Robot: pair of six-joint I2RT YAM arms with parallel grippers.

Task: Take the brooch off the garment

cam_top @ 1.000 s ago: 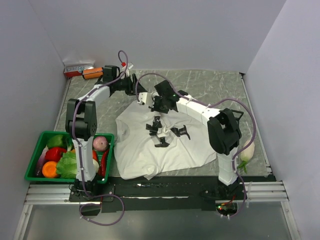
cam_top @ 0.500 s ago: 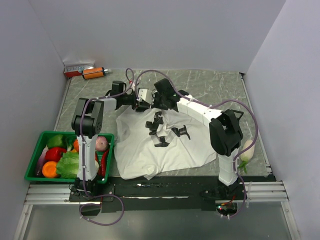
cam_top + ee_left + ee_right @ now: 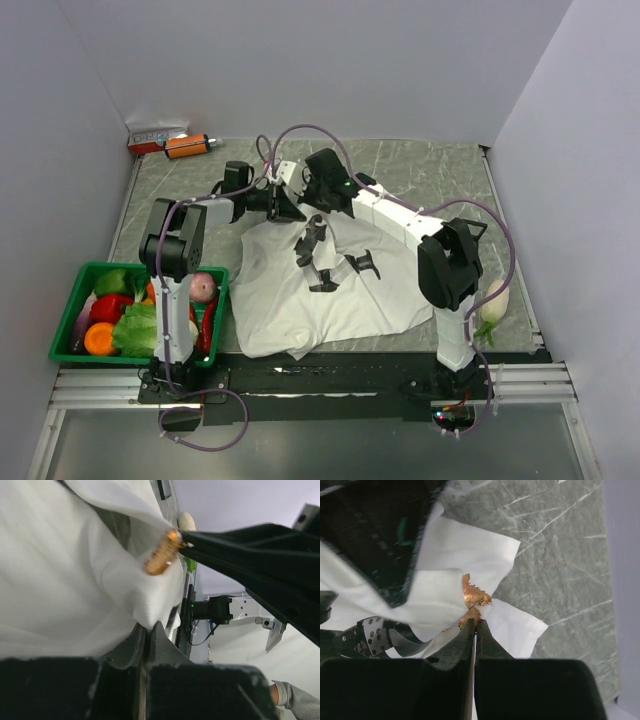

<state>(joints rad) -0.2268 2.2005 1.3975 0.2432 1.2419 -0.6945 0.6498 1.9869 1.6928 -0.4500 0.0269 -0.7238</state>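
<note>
The garment's fold is still pinned to the brooch while my right gripper holds the brooch's lower end (image 3: pixel 471 614). Next, my left gripper takes the brooch's upper end (image 3: pixel 469 587) before my right gripper opens.
The garment (image 3: pixel 330 290), a white T-shirt with black printed shapes, lies spread on the table with its far edge pulled up between both grippers. The small gold-orange brooch is in a bunched fold of it and also shows in the left wrist view. My right gripper (image 3: pixel 475 622) is shut on the brooch's lower end. My left gripper (image 3: pixel 148 625) is shut on a fold of the garment (image 3: pixel 75 580) just beside the brooch. In the top view the left gripper (image 3: pixel 286 207) and right gripper (image 3: pixel 300 190) nearly touch; the brooch is hidden there.
A green basket (image 3: pixel 100 266) of vegetables stands at the near left. An orange bottle (image 3: pixel 187 146) and a red-and-white box (image 3: pixel 155 137) lie at the far left corner. A white vegetable (image 3: pixel 493 300) lies by the right arm's base. Walls enclose the table.
My left gripper moved a short way in to the shirt's upper edge and closed on the cloth. The right gripper stayed shut on the brooch, and the shirt's top edge lifted.
</note>
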